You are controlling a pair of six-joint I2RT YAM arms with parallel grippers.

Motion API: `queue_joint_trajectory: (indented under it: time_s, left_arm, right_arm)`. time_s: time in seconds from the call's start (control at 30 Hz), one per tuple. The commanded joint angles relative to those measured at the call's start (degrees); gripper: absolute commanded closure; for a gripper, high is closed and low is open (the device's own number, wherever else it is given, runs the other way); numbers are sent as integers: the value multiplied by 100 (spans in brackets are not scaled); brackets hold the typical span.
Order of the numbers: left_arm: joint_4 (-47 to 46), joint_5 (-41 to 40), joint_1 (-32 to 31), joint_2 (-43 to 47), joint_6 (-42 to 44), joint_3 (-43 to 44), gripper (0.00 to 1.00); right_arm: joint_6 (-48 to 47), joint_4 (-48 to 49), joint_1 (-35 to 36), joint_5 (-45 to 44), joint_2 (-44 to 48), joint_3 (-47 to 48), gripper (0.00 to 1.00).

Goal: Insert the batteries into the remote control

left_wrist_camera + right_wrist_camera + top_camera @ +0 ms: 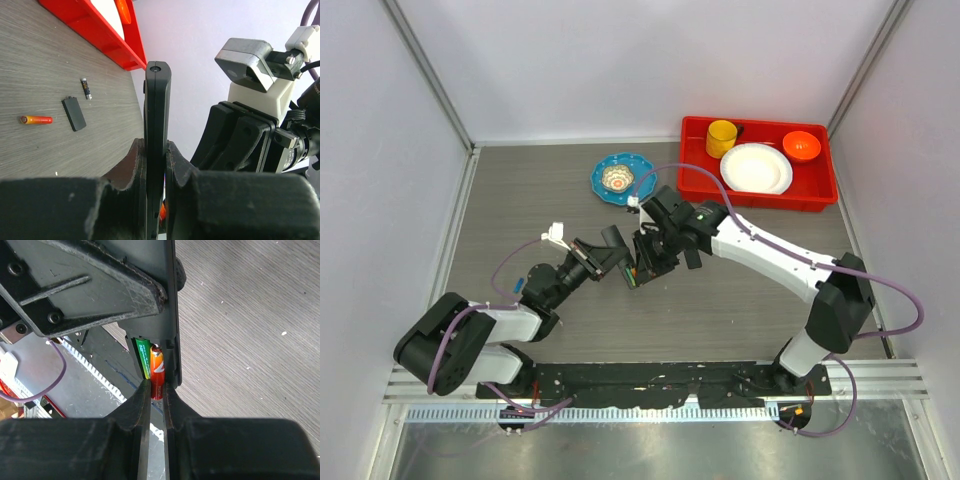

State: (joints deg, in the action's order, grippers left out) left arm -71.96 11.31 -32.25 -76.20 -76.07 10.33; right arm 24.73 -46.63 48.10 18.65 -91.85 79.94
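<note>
The orange-red battery's near end (pixel 157 389) pokes from the remote control's compartment, so I should open my right gripper, move back and approach that end (pixel 157 395) at a lower angle.
My left gripper (pixel 156 150) is shut on the remote control (pixel 157 110), a slim black bar held on edge above the table. My right gripper (pixel 157 387) is shut on an orange-red battery (pixel 157 374) whose far end sits in the remote control's (pixel 170 300) open compartment, beside a green-labelled cell (pixel 143 357). In the top view the two grippers, left (pixel 612 248) and right (pixel 653 248), meet at the remote control (pixel 642 268) mid-table. Another orange-red battery (pixel 36 120) and a darker battery (pixel 86 88) lie loose on the table.
A small flat black squarish piece (pixel 74 113) lies between the loose batteries. A red tray (pixel 820 195) at the back right holds a yellow cup (pixel 722 138), a white plate (pixel 756 168) and an orange bowl (pixel 802 146). A blue dish (pixel 622 177) sits behind the grippers.
</note>
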Motion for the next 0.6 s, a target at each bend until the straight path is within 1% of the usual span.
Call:
queue_joint_trajectory:
  time_s: [0.0, 0.37, 0.47, 0.5, 0.57]
  left_arm:
    - [-1663, 302, -71, 185, -259, 215, 100]
    - [-1663, 319, -71, 123, -382, 329, 100]
    - [-1663, 284, -71, 132, -391, 321, 100]
    - [-1663, 267, -71, 115, -399, 321, 100]
    - [-1663, 266, -71, 88, -391, 321, 100]
  right_arm:
    - [-188, 58, -195, -389, -149, 259, 99]
    - [-311, -92, -283, -433, -473, 645, 99]
    - [-311, -136, -283, -468, -518, 681, 94]
    - [-311, -153, -283, -494, -518, 689, 90]
    - [-311, -171, -292, -529, -509, 698, 88]
